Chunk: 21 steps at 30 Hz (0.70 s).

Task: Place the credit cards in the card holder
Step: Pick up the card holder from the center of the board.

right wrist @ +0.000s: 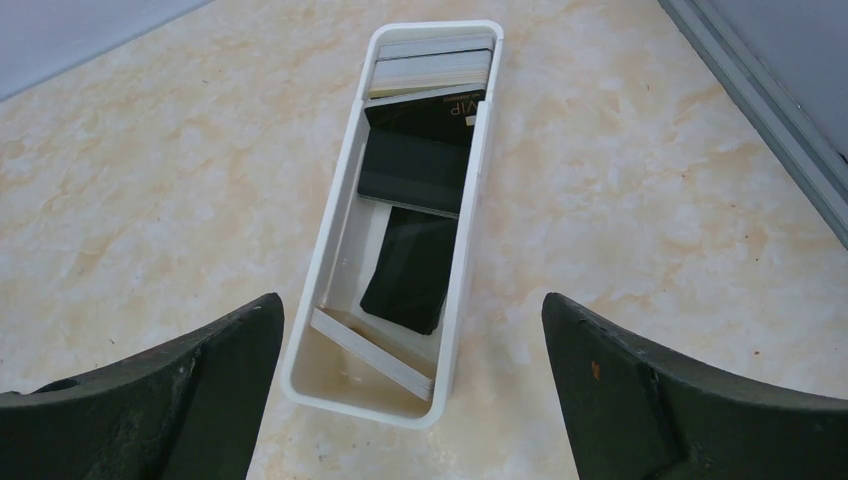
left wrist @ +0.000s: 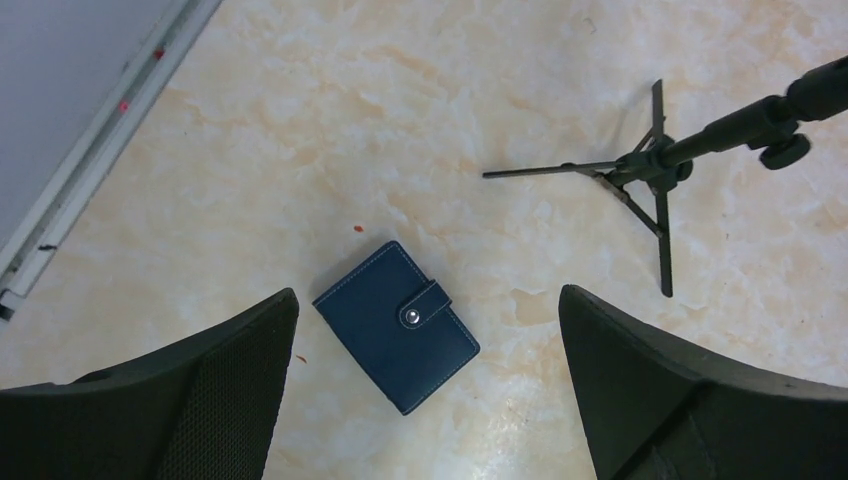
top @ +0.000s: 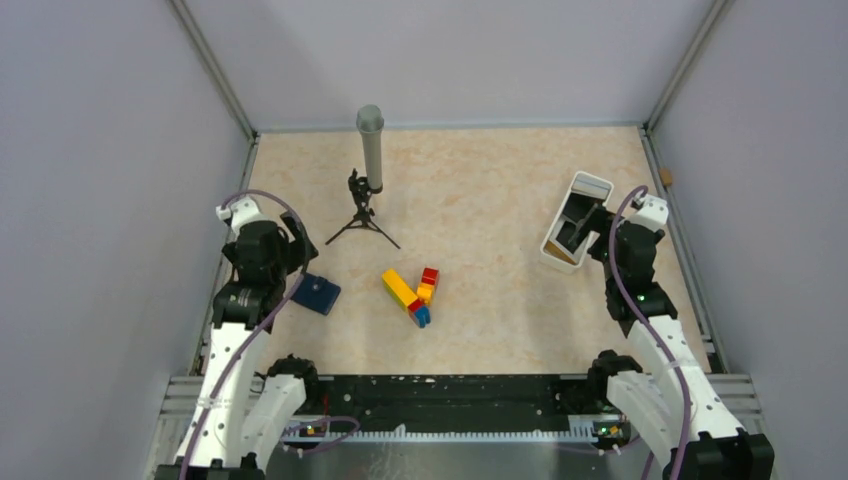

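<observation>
The card holder is lying clear of the tripod legs, so the robot's left gripper should carry on going down toward the edge across from the card holder's strap until the fingers can close there.
The card holder is a navy wallet lying flat on the table, folded and snapped shut; from above the card holder sits at the left. My left gripper hangs above it, open, one finger on each side, touching nothing. The credit cards stand and lean inside a white oblong tray: dark ones in the middle, a pale stack at the far end, another pale stack leaning at the near end. My right gripper is open above the tray's near end and holds nothing.
Coloured toy bricks lie in a cluster mid-table. A small black tripod carrying a grey cylinder stands at the back left; its legs spread just beyond the wallet. The white tray sits near the right wall.
</observation>
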{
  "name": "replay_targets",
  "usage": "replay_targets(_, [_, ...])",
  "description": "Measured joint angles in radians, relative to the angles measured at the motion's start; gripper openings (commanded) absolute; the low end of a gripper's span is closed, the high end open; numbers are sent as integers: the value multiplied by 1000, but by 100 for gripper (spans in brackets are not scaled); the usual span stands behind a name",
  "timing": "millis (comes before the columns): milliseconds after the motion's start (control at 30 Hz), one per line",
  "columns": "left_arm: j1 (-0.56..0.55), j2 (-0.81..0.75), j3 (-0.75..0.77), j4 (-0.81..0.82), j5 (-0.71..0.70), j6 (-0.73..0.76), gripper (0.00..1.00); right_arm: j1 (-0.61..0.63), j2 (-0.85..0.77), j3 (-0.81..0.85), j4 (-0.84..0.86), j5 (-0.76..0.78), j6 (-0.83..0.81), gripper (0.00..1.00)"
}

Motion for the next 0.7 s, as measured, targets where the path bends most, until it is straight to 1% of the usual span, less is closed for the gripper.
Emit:
replay_targets(200, [0,116,-27,-17,16,-143,99,0,11,9,-6,11,8,99])
replay_targets(500, [13,188,-241,70,72,-416,98,0,19,22,-10,-22,22,98])
replay_targets(567, [17,187,-275,91,76,-476,95,0,19,22,-10,-31,26,98])
replay_targets(700, [27,174,-328,118,76,-565,83,0,17,22,-10,-43,34,98])
